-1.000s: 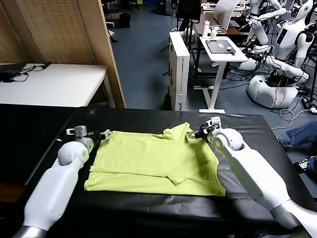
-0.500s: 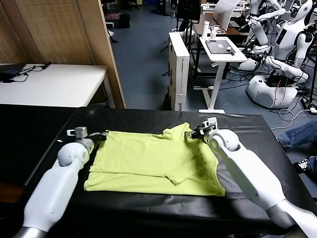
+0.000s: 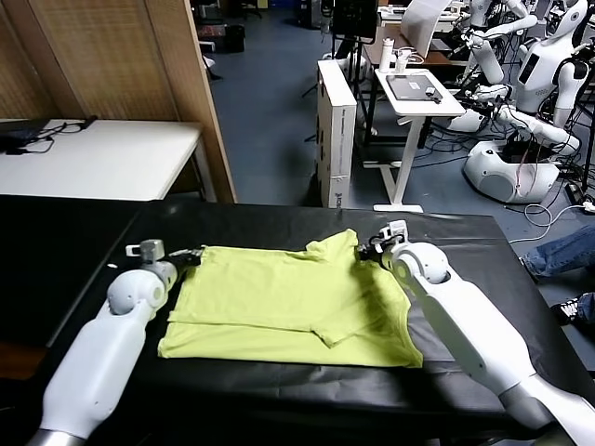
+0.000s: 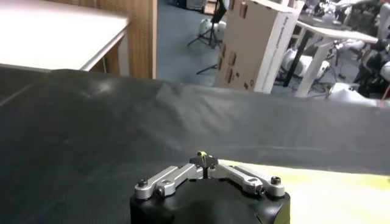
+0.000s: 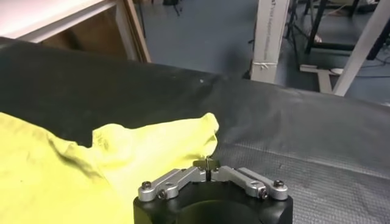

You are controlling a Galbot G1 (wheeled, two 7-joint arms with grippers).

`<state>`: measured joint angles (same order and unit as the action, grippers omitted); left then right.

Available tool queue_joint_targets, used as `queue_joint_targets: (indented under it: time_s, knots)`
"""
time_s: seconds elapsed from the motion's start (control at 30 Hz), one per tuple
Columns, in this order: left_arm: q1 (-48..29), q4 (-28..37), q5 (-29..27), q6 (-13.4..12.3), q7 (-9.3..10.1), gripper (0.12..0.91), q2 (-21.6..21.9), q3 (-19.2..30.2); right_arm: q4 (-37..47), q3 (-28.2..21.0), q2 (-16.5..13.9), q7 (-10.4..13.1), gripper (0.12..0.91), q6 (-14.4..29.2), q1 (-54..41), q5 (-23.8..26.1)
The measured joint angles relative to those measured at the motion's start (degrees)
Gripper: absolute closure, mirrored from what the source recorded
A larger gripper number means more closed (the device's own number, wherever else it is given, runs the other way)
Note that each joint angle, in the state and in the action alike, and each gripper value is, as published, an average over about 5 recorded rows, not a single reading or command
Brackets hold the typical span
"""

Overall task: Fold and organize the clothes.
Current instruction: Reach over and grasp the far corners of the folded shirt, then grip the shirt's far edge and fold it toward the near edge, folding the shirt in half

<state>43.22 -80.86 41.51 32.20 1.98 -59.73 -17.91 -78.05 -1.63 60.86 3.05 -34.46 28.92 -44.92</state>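
Both far corners of the T-shirt (image 3: 208, 250) are pinched in my grippers, so my left gripper goes on pulling its corner toward the T-shirt's near edge (image 3: 169, 351) until the fold is flat.
The lime yellow-green T-shirt (image 3: 288, 297) lies flat on the black table (image 3: 279, 221), with one sleeve folded in over its front. My left gripper (image 3: 192, 253) is at the shirt's far left corner. In the left wrist view it (image 4: 204, 159) is shut, with a sliver of yellow-green fabric at its tips and the shirt (image 4: 329, 189) beside it. My right gripper (image 3: 365, 251) is at the shirt's far right corner, by the raised sleeve. In the right wrist view it (image 5: 209, 163) is shut at the edge of the fabric (image 5: 73, 176).
A white table (image 3: 93, 158) and a wooden partition (image 3: 167, 74) stand at the back left. Beyond the table's far edge stand a tall white box (image 3: 337, 130), a small stand table (image 3: 418, 93) and other robots (image 3: 521, 139).
My right gripper has moved a little left along the shirt's far edge. My left gripper has closed at the shirt's far left corner, and the corner stayed where it was.
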Motion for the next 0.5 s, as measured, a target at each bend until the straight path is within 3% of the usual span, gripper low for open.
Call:
queue_joint_targets:
  time_s: [0.27, 0.5]
  knots:
    - [2.29, -5.68, 2.80, 0.51, 1.78, 0.883, 1.78, -1.52, -4.73, 2.28, -2.26, 0.22, 0.886, -0.52, 2.13, -1.37]
    - [7.61, -11.73, 4.92, 0.75, 2.00, 0.883, 4.81, -4.81, -12.06, 4.40, -5.82, 1.80, 0.886, -2.73, 5.98, -3.87]
